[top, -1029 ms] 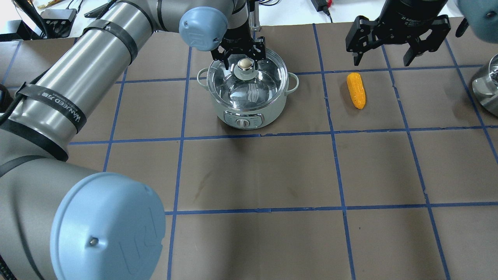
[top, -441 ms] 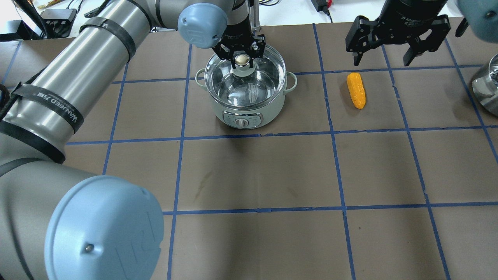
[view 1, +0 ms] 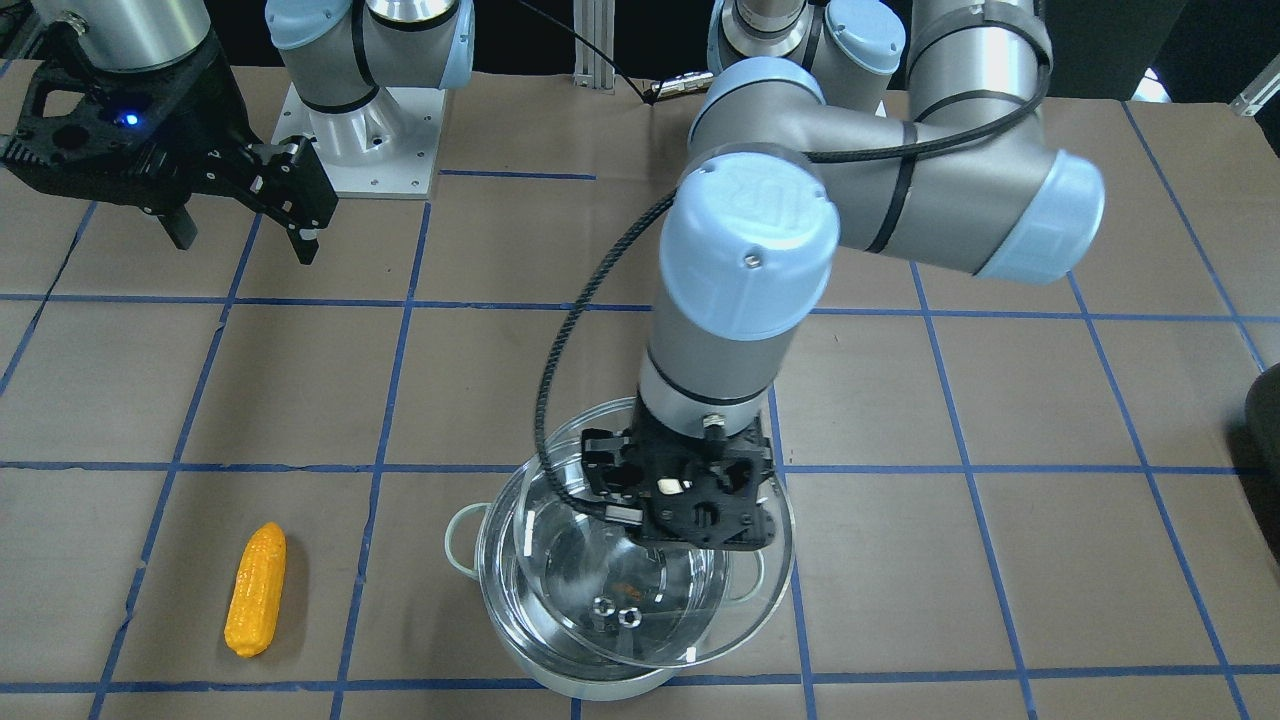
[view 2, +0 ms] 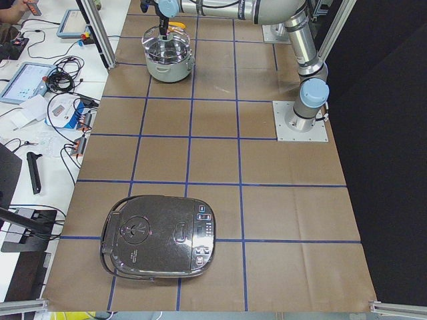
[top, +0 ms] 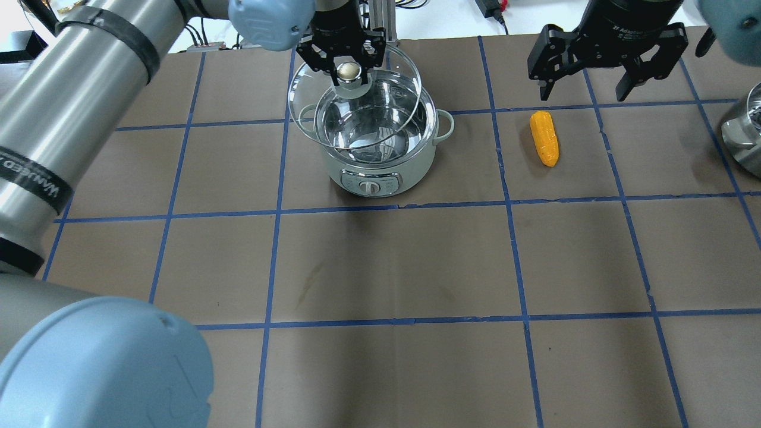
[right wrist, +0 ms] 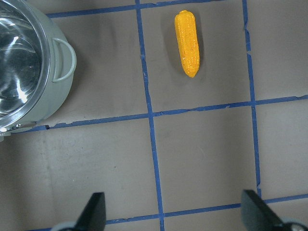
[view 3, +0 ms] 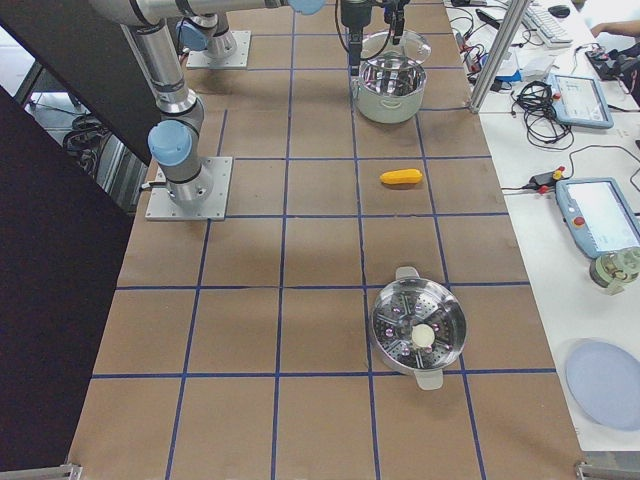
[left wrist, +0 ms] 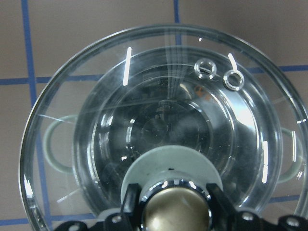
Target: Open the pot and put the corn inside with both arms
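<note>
My left gripper's glass lid overhangs the pot's opening, so it should go beside the pot before my right gripper brings corn.
The steel pot (top: 368, 172) stands at the table's far middle and also shows in the front view (view 1: 500, 610). My left gripper (top: 349, 70) is shut on the knob (left wrist: 175, 207) of the clear glass lid (top: 309, 101). It holds the lid tilted above the pot, shifted slightly to the left. The pot's inside shows under the lid (view 1: 760, 590). The yellow-orange corn (top: 545, 138) lies on the table right of the pot, also in the right wrist view (right wrist: 186, 43). My right gripper (top: 584, 92) is open and empty, in the air just beyond the corn.
A steel steamer pot (top: 743, 137) stands at the right edge, also seen in the right-side view (view 3: 417, 332). A dark rice cooker (view 2: 160, 237) sits at the table's left end. Blue tape lines grid the brown table (top: 392, 267).
My left gripper has lifted the glass lid off the pot and carried it up and slightly to the left. The right gripper and the corn have not moved.
</note>
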Tool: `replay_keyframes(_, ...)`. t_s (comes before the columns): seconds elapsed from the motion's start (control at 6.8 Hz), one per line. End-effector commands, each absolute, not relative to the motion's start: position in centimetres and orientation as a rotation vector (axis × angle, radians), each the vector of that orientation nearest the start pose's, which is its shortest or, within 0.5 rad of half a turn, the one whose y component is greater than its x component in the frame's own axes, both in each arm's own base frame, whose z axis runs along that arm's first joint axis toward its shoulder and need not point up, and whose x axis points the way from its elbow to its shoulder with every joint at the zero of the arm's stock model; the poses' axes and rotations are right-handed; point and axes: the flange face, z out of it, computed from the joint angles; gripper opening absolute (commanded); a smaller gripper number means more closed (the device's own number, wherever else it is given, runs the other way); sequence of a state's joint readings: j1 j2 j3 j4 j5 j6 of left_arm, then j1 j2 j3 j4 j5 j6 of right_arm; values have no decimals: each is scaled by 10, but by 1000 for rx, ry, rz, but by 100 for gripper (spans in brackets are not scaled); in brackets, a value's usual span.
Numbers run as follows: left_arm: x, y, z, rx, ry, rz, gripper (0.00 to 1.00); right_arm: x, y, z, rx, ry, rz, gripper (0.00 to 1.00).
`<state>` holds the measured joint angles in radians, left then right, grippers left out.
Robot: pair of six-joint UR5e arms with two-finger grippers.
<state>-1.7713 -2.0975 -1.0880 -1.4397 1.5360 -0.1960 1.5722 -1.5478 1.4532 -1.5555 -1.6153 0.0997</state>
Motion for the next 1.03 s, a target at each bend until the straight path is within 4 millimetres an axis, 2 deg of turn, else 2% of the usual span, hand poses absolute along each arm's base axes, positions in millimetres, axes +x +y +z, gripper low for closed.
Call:
replay_keyframes(0.0, -146, -698, 413, -40, 3171, -75, 15, 128, -508, 531, 159, 3176, -123, 100)
replay_keyframes(0.15, -90, -706, 376, -24, 3173, -9, 15, 123, -513, 526, 142, 3178, -119, 100)
replay_keyframes(0.29, -38, -714, 342, 15, 3167, -69, 15, 110, -518, 523, 86, 3184, -109, 98)
replay_keyframes(0.44, -9, -714, 288, -28, 3173, -49, 15, 88, -533, 511, 15, 3189, -83, 94)
replay_keyframes(0.59, -6, -715, 260, -34, 3158, -125, 15, 72, -555, 488, -25, 3190, -63, 94)
replay_keyframes(0.74, -7, -712, 249, -68, 3167, -108, 15, 69, -583, 457, -29, 3192, -94, 92)
replay_keyframes(0.88, -9, -708, 238, -171, 3178, -75, 49, 65, -619, 412, -36, 3189, -143, 92)
